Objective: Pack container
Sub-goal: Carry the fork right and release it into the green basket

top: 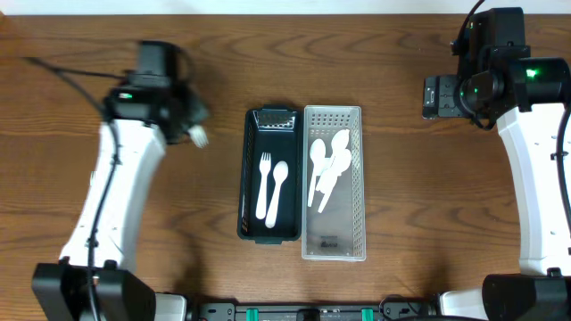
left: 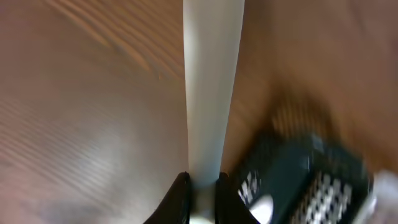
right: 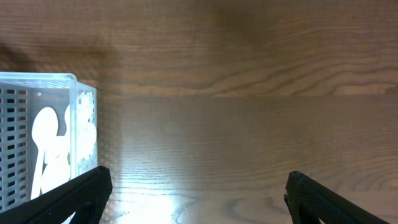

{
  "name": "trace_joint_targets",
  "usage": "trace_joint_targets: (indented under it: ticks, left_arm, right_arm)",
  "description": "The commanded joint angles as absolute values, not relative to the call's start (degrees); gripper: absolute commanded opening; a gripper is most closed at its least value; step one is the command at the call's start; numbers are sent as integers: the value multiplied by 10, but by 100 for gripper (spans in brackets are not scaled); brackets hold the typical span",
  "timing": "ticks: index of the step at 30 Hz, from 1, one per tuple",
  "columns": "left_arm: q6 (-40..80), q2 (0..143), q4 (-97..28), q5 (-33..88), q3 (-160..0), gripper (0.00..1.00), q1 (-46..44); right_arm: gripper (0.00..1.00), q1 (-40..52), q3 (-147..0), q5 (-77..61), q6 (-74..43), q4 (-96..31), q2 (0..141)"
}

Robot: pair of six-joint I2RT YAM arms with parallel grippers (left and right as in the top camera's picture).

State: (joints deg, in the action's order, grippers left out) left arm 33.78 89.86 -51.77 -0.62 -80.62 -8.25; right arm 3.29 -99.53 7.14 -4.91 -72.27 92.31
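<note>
The white fork in the green bin (top: 270,174) has free room (top: 252,174) beside it. My left gripper should move toward that free room next and let go of the white utensil there.
A dark green bin (top: 246,178) at the table's middle holds a white fork (top: 264,185) and a white spoon (top: 277,189). A clear perforated bin (top: 357,178) beside it on the right holds several white spoons (top: 326,169). My left gripper (top: 193,123) is left of the green bin, above the table, shut on a white plastic utensil (top: 199,136). Its handle (left: 208,93) runs up the left wrist view between the fingers (left: 202,190), with the green bin (left: 292,165) blurred at lower right. My right gripper (top: 434,96) is open and empty, right of the clear bin (right: 81,99).
The wooden table (top: 178,232) extends around both bins. A black cable (top: 62,71) trails from the left arm at the far left. Both arm bases stand at the front corners.
</note>
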Motion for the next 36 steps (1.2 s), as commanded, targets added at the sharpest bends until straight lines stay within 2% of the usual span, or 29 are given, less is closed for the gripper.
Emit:
trace_joint_targets:
  ticks: [1,8,20,23,24,26,32,36]
  left_arm:
    - [293,913,-536,-6,-805,6,-148]
    - [270,940,-536,-7,-804,6,-247]
    - [270,1061,-535,-4,-790,6,-265]
    - [270,1074,-536,-4,-790,22,-265]
    - [270,1074,-537,-4,-790,24,-265]
    - [270,1072,-537,-4,-790,35,-265]
    - [217,1034,-548,-8,-810,42,-264]
    - [187,969,-579,-68,-846,46,-261]
  right_arm:
    - [93,30,-993,75,-40,-720,924]
    - [93,30,-993,68,-40,-721,924]
    - [93,30,-993,63,-40,-722,924]
    - [93,30,-993,59,-40,-722,924]
    - [93,30,-993,59,-40,-722,924]
    - [93,30,-993,59,-40,-722,924]
    - [93,30,-993,60,-40,-722,924]
    - [93,30,-993,60,-40,-722,924]
